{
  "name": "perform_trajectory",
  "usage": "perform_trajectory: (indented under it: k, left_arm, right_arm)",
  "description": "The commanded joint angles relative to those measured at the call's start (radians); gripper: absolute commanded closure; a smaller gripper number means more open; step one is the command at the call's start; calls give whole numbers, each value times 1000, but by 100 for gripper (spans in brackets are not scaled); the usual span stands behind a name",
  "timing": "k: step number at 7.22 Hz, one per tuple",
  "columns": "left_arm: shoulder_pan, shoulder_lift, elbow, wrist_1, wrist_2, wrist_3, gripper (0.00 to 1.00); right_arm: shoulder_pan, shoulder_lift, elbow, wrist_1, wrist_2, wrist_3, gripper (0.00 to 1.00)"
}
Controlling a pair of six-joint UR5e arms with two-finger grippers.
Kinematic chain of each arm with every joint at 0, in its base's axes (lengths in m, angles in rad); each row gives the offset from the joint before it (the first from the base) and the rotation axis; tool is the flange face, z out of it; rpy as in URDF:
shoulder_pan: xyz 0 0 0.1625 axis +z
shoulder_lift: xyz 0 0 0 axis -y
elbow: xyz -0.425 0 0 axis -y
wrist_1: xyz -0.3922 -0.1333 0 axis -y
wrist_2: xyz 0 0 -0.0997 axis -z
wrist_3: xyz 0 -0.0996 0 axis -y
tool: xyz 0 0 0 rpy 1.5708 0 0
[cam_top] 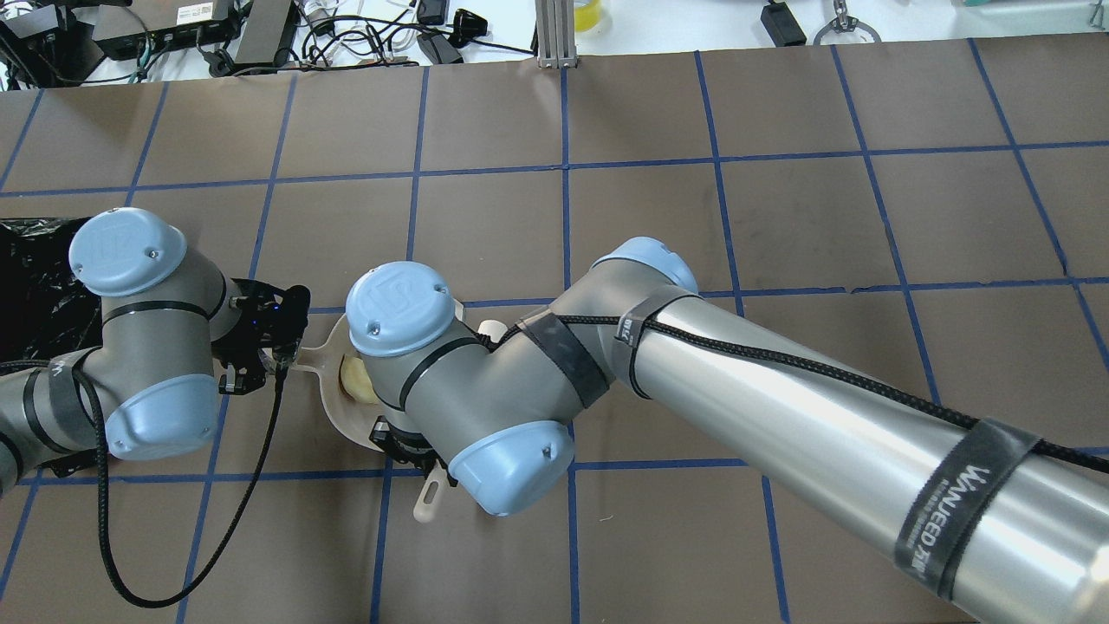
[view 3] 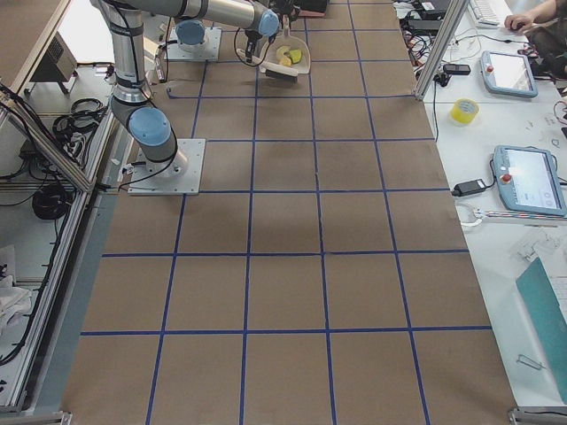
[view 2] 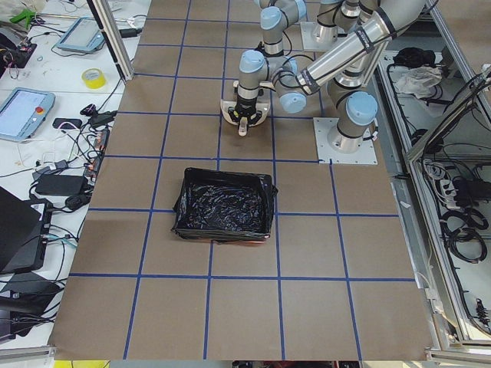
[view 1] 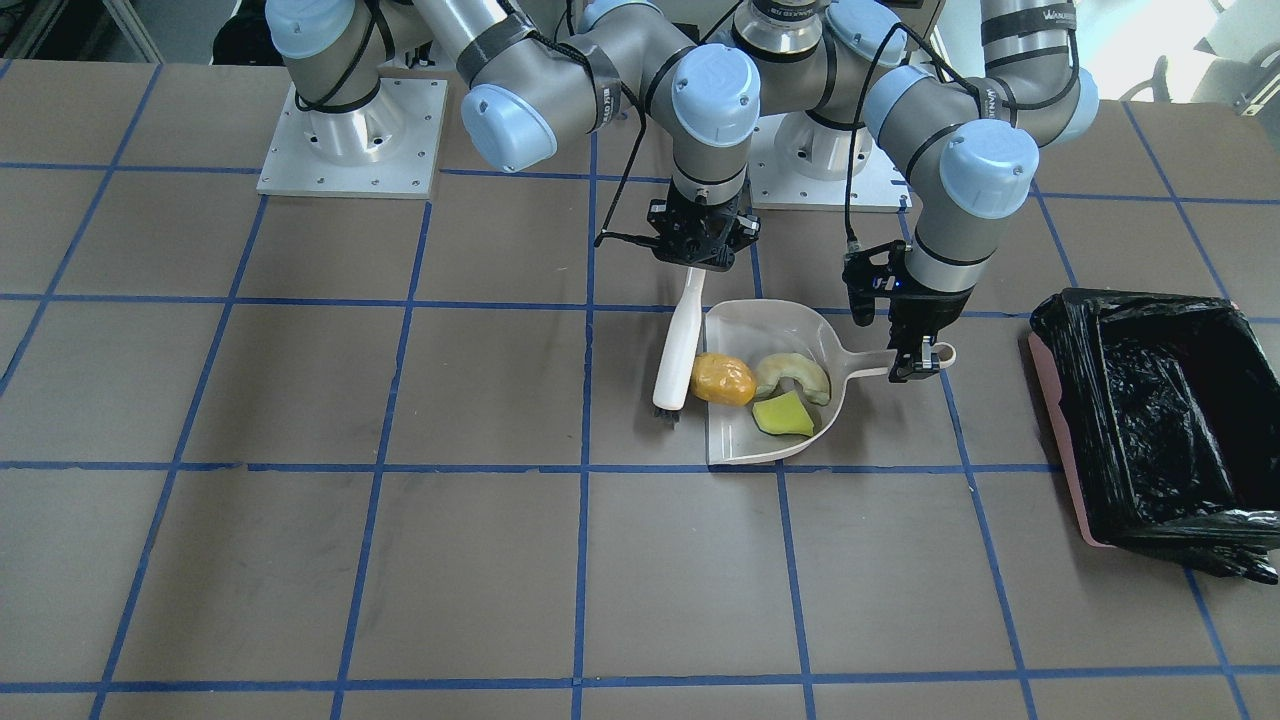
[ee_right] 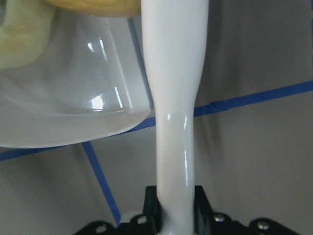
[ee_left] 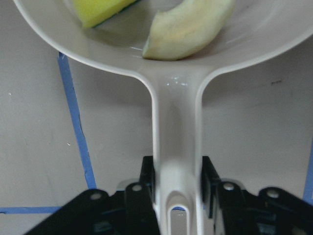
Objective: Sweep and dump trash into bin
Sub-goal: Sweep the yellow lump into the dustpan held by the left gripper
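Note:
My right gripper should pull the brush back and then push the orange lump (view 1: 722,379) toward the yellow wedge (view 1: 785,415) before dumping, because the lump lies across the dustpan's open edge.
Three pieces of trash lie in a pale grey dustpan (view 1: 745,325): an orange lump (view 1: 722,379) at its open edge, a cream crescent (view 1: 792,373) and a yellow wedge (view 1: 783,415). My left gripper (view 1: 915,365) is shut on the dustpan's handle (ee_left: 176,147), and the pan rests flat on the table. My right gripper (view 1: 692,258) is shut on a white brush (view 1: 675,345), whose bristles touch the table beside the orange lump. The bin (view 1: 1130,305), pink with a black bag lining, stands apart toward the table's end on my left.
Blue tape lines grid the brown table. Both arm bases (view 1: 350,140) sit at the robot's edge. The bin (view 2: 224,205) has about one grid square of bare table between it and the dustpan. Cables and tablets lie off the table.

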Motion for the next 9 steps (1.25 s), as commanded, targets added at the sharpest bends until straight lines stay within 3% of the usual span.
perform_trajectory:
  k: [1,4,6,9]
  left_arm:
    - [-1,0,-2,0,0,-3,100]
    - [-1,2,1,2,-2,-4,100]
    - [1,2,3,3,-2,-4,100]
    - [1,2,3,2,-2,-6,100]
  right_arm:
    - [38,67,-86,-35,50,85,100]
    - [38,81,-104,-9,10,87,100]
    - [38,75,-104,84,-95,69,100]
    - [38,75,-104,139,-160,55,100]
